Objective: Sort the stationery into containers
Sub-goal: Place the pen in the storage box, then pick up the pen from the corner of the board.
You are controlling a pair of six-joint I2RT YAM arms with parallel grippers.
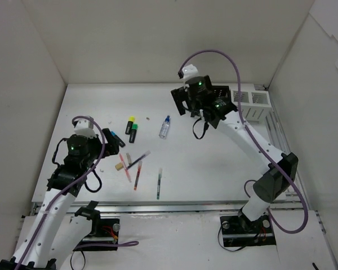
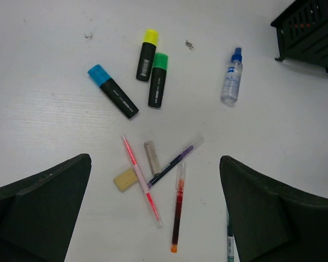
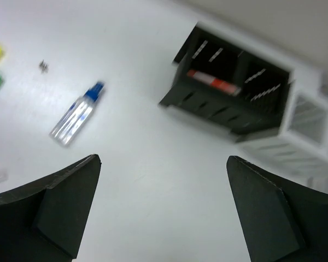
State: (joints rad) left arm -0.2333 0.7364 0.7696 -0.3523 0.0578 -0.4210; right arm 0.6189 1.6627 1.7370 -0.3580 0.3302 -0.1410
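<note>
The green pen lies apart from the crossed heap, so I should move my open right gripper to it next until the fingers close near its clear cap.
Loose stationery lies on the white table. Black highlighters with a yellow, a green and a blue cap lie beyond a crossed heap: a pink pen, a dark red pen, a purple pen, a tan eraser and a pale eraser. A clear blue-capped bottle lies left of the black organiser, which holds a red item. White bins stand beside it. My left gripper hangs open over the heap. My right gripper is open and empty over bare table.
White walls close the table in at the back and both sides. A green pen lies apart near the front rail. A small speck of debris sits near the bottle. The right wrist view is blurred.
</note>
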